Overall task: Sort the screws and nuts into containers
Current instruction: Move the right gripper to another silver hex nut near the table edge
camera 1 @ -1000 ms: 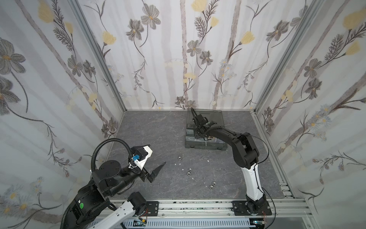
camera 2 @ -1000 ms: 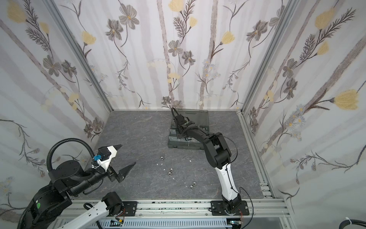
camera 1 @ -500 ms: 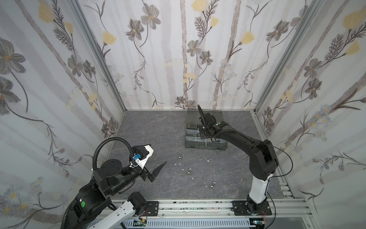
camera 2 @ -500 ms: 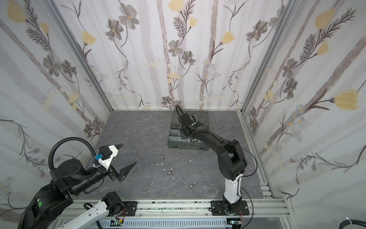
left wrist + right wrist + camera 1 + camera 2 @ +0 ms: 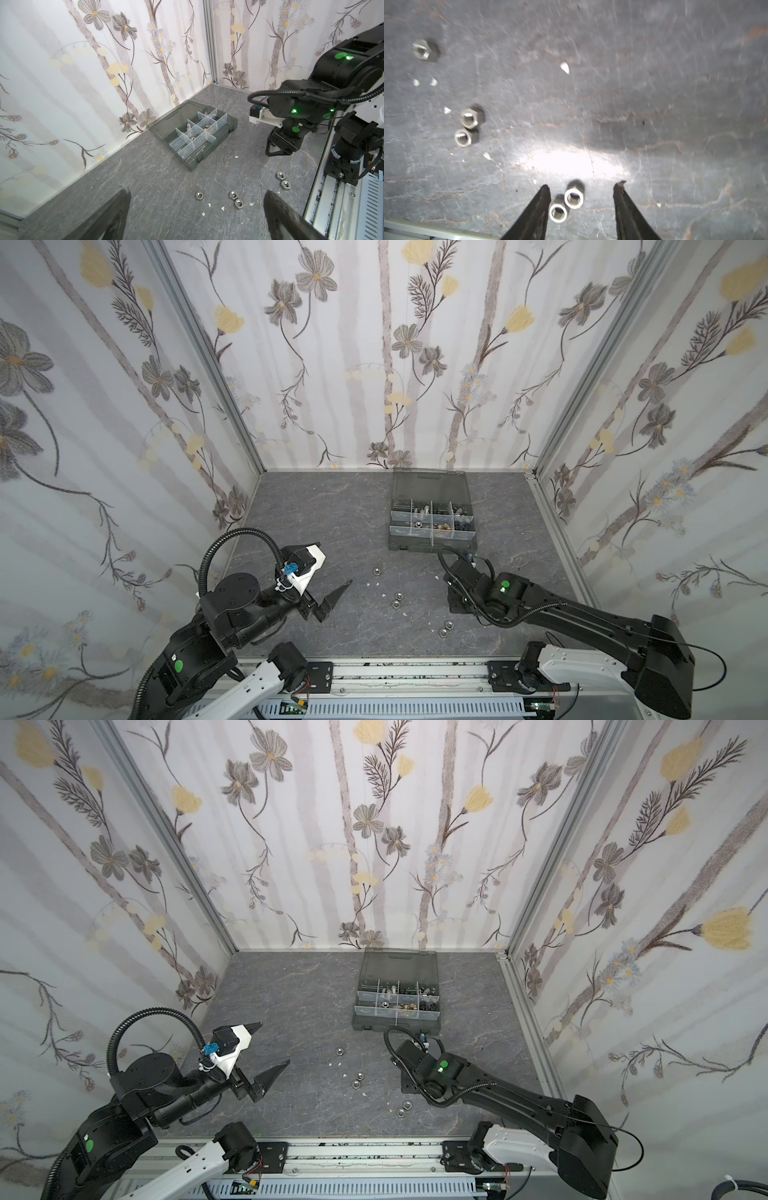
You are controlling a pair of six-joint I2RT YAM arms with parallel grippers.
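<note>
I expect the farther nut [image 5: 449, 625] to come away alone when I lift it and to leave its neighbour standing, because the front nuts are staggered with separate rims [image 5: 566, 205].
Several silver hex nuts lie loose on the grey floor: one alone [image 5: 376, 571], a pair [image 5: 397, 600] and a pair nearer the front [image 5: 446, 628]. My right gripper [image 5: 583, 185] hangs open well above that front pair [image 5: 574, 198], touching neither nut. The dark grey organiser case [image 5: 432, 545] stands open at the back, and its containers [image 5: 193, 133] hold small silver, brass and black pieces. Which of those are screws I cannot tell. Left of the nuts, my left gripper [image 5: 273, 1044] is held wide open and empty.
Small white specks [image 5: 376, 584] are scattered among the nuts. The aluminium base rail [image 5: 407, 672] runs along the front edge. Floral walls close in the floor on the other three sides.
The right arm has drawn back from the organiser case to the front of the floor, over the nut pair, and its jaws have opened. The left arm has stayed put.
</note>
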